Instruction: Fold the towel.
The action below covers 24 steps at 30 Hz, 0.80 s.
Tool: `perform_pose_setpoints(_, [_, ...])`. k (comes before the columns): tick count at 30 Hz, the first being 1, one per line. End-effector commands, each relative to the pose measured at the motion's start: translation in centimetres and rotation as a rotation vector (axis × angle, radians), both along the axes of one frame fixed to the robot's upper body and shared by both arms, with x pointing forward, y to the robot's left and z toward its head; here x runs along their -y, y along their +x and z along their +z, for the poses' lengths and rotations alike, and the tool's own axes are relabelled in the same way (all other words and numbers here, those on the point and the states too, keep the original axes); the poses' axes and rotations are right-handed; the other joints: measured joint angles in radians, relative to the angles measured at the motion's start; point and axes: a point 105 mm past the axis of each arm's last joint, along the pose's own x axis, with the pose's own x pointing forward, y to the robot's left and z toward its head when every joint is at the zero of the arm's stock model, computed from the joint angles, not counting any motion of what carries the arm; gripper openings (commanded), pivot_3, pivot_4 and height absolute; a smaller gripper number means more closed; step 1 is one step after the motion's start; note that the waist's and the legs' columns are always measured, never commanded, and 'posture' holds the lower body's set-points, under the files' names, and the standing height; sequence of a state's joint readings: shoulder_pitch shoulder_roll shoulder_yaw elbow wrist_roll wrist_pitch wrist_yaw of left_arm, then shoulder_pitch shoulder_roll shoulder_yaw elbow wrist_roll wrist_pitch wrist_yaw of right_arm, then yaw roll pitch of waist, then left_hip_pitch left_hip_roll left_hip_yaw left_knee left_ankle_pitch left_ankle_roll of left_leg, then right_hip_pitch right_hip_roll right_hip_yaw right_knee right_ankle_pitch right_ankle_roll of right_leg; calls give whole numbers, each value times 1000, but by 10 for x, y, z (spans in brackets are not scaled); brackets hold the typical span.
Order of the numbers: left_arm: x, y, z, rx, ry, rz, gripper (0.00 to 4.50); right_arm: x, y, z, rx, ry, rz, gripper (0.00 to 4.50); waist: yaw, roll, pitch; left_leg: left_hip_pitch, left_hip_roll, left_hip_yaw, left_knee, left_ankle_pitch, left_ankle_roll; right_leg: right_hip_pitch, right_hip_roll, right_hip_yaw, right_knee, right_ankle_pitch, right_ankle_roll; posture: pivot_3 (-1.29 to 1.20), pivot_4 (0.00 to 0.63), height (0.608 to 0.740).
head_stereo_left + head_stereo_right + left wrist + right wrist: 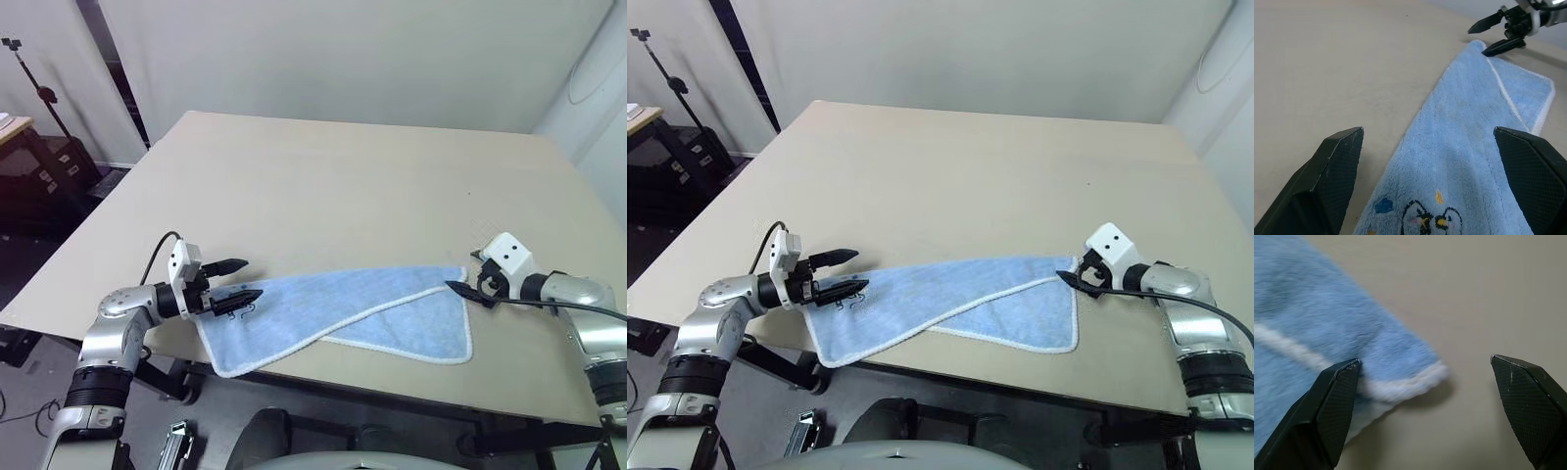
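Observation:
The towel's slanted white border point(339, 327) shows one layer resting loosely over another, so the towel will hang limp and straighten into a strip as I lift it.
The light-blue towel point(343, 308) with its white border lies folded over on a slant along the table's front edge, one layer across another. My left gripper point(240, 282) is open at the towel's left end, over the small penguin mark point(1432, 220); nothing is between its fingers point(1337, 181). My right gripper point(462, 272) is open at the towel's far right corner point(1435, 374). That corner lies flat on the table between the spread fingers point(1332, 406). In the left wrist view the towel point(1464, 147) stretches away to the right gripper point(1498, 34).
The beige table point(343, 176) extends far beyond the towel. The towel's near left corner reaches the table's front edge point(118, 338). A tripod point(39, 93) and dark cabinets point(44, 171) stand off the table's left side.

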<state>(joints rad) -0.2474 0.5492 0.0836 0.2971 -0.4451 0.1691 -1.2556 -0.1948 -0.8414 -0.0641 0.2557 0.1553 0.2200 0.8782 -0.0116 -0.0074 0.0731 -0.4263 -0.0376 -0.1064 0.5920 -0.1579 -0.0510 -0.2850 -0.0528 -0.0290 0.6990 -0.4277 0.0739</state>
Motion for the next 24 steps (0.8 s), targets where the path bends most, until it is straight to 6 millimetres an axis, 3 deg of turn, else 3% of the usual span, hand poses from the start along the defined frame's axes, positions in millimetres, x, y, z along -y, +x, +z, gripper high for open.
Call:
perform_pose_setpoints(1, [0,2,11,49,5,-4,4500,7,-6,22,41,18,5,4467,-1,0,0,0,0,0,0,0,0,0,0,0,0,0,0,0,0,709])
perform_pose_setpoints(5, [2,4,12,53,0,-2,4500,10,-14,21,30,13,3,4467,-3,0,0,0,0,0,0,0,0,0,0,0,0,0,0,0,0,709])
perform_pose_setpoints(15, [9,2,13,56,-6,-13,4500,7,17,16,113,-67,-25,4467,-2,1,0,0,0,0,0,0,0,0,0,0,0,0,0,0,0,709])
perform_pose_setpoints(24, [0,-1,11,49,14,2,4500,-24,24,9,130,-91,146,4467,-5,1,0,1,0,0,0,0,0,0,1,0,0,0,0,0,0,709])
